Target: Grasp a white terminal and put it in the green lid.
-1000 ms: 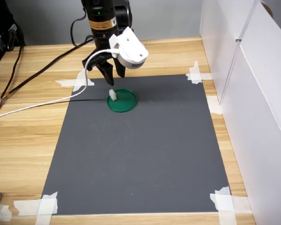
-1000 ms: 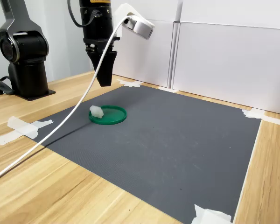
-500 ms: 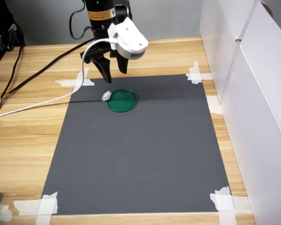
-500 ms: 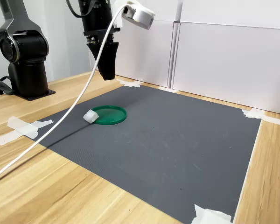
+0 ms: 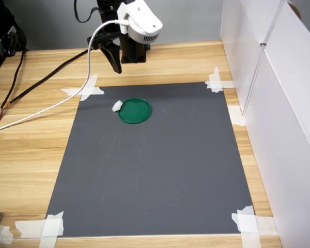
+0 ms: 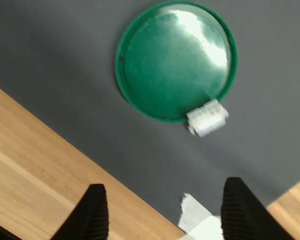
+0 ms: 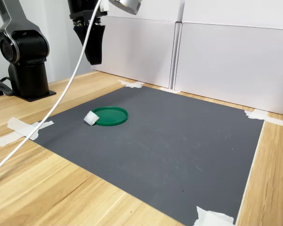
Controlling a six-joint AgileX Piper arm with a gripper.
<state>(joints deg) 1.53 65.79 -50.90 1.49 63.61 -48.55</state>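
My gripper will lift the white terminal (image 5: 117, 106), and the terminal should come free and leave the lid in place, because it just leans at the green lid's rim (image 5: 121, 107).
The green lid (image 5: 136, 111) (image 7: 111, 116) (image 6: 165, 65) lies flat on the grey mat, nearer its far end in the first exterior view. The white terminal (image 5: 116, 106) (image 7: 90, 118) (image 6: 207, 117) lies on its side against the lid's outer rim, mostly on the mat, on the first exterior view's left of the lid. My gripper (image 5: 120, 63) (image 7: 94, 52) (image 6: 165, 207) hangs high above the wooden table beyond the mat's far edge, well clear of both. Its two black fingers stand wide apart and hold nothing.
The grey mat (image 5: 155, 165) is taped to the wooden table with white tape patches (image 5: 87, 89) at its corners. A white cable (image 5: 46, 111) and black cables (image 5: 20, 88) trail off to the first exterior view's left. White panels (image 5: 279, 103) wall the first exterior view's right. The arm's black base (image 7: 26, 61) stands at the second exterior view's left.
The terminal stood upright at the lid's edge, then tipped over onto the mat outside the rim. My open gripper rose and pulled back beyond the mat's far edge.
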